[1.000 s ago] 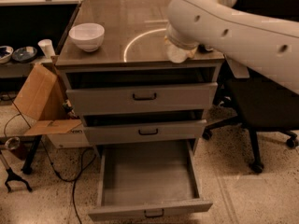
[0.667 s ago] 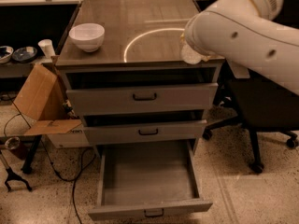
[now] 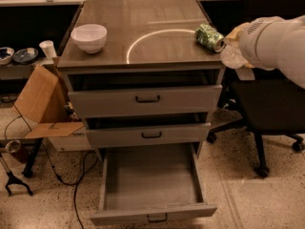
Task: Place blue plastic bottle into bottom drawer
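The plastic bottle [image 3: 231,56] is hanging beyond the cabinet's edge by the chair, so next my gripper swings it back over the open bottom drawer [image 3: 150,180] before it lowers the bottle.
The clear plastic bottle [image 3: 231,57] shows as a clear rounded end at the left tip of my white arm, in the air just past the cabinet's right edge. My gripper [image 3: 234,42] is there, mostly hidden by the arm, and it is shut on the bottle. A green patterned can [image 3: 208,36] lies on its side at the right edge of the cabinet top, just left of the gripper. The bottom drawer [image 3: 152,213] is pulled fully out at floor level, below and to the left of the gripper, and nothing lies in it.
A white bowl [image 3: 89,37] sits on the cabinet top at the left. The two upper drawers [image 3: 145,99] are slightly open. A black office chair [image 3: 267,104] stands right of the cabinet under my arm. A cardboard box [image 3: 40,104] and cables lie at the left.
My arm has swung right, from over the cabinet top to beyond its right edge, carrying the bottle. The green can, hidden before, now shows.
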